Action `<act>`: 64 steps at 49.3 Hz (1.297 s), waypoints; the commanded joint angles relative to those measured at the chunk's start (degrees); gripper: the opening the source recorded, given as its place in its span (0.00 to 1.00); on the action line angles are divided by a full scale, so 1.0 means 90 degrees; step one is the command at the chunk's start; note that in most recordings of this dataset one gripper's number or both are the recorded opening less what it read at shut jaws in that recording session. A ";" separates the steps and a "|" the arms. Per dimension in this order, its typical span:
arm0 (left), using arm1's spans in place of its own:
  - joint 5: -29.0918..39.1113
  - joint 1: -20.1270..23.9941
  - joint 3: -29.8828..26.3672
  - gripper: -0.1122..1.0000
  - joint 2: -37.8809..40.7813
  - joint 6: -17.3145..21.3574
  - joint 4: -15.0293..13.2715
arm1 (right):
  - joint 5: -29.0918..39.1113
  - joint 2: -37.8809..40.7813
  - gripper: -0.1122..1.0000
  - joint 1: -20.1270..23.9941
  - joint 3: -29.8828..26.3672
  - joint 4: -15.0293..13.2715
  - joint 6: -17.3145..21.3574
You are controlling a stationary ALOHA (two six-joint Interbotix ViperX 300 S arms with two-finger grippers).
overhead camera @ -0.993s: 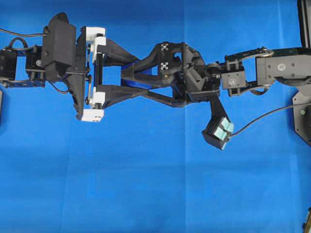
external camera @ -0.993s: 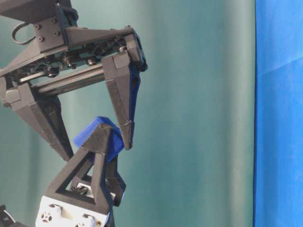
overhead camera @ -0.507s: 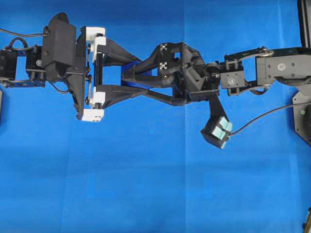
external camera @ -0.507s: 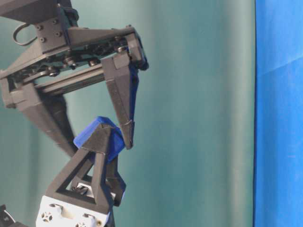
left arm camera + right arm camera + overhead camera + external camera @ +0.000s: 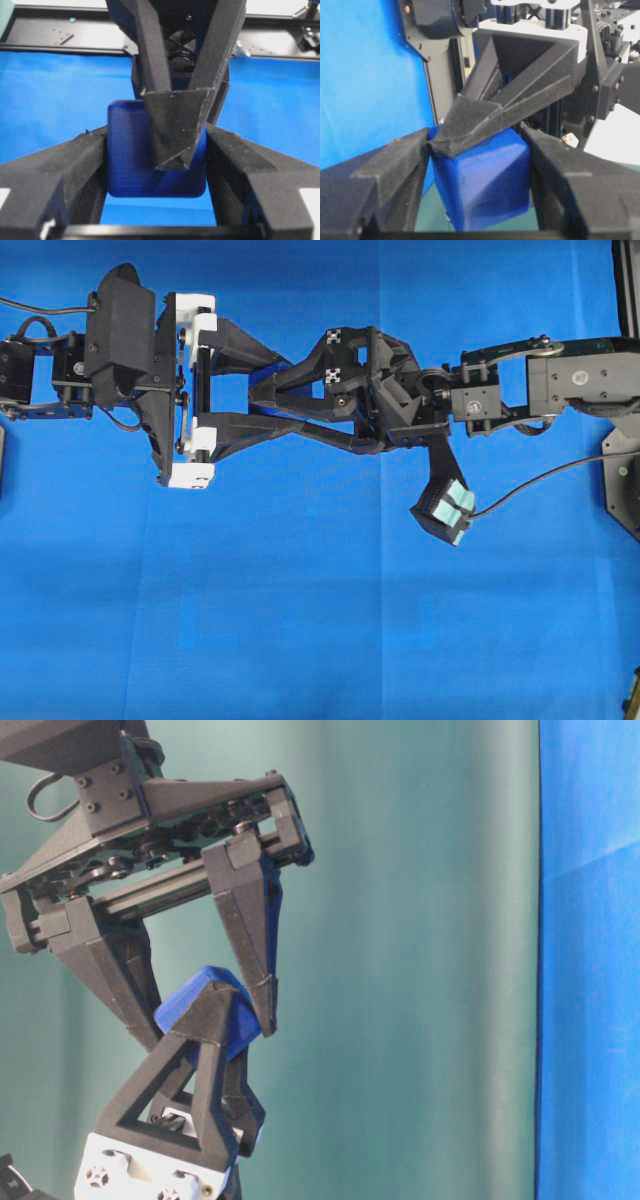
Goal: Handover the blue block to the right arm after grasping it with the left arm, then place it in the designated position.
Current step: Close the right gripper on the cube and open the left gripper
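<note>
The fingers of the robot's left gripper clamp the blue block (image 5: 188, 995) within the right gripper's grasp, so the left gripper needs to open before the right gripper carries the block away.
The blue block (image 5: 125, 155) is held in the air above the blue cloth (image 5: 300, 620), between both arms. My left gripper (image 5: 156, 150), the one with white brackets (image 5: 190, 455), is shut on it, with a finger pressed on each side. My right gripper (image 5: 480, 165) comes from the opposite side, and its two fingers touch the block (image 5: 485, 175) on the other pair of faces. At table level the block (image 5: 180, 1003) sits between the right gripper's fingers from above and the left gripper's from below. In the overhead view the crossed fingers partly hide the block.
The right arm's mint-green piece (image 5: 447, 510) hangs below its wrist, with a cable trailing right. Black frame parts (image 5: 620, 480) stand at the right edge. A teal backdrop (image 5: 420, 970) is behind the grippers.
My right gripper's fingers have closed inward from wide open until they touch the block. The left gripper and the block have stayed in place.
</note>
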 commanded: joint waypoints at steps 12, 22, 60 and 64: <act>-0.0078 -0.0146 -0.0098 0.54 -0.0107 0.0088 0.0020 | 0.0029 -0.0059 0.54 -0.0039 -0.0186 -0.0010 0.0039; -0.0088 -0.0195 -0.0107 0.54 -0.0098 0.0010 0.0020 | 0.0078 -0.0059 0.54 -0.0039 -0.0195 0.0000 0.0049; -0.0088 -0.0176 -0.0059 0.94 -0.0137 -0.0020 0.0010 | 0.0078 -0.0264 0.54 -0.0039 0.0000 0.0000 0.0059; -0.0088 -0.0176 -0.0049 0.94 -0.0146 -0.0010 0.0010 | 0.0078 -0.0400 0.54 -0.0039 0.0117 0.0000 0.0068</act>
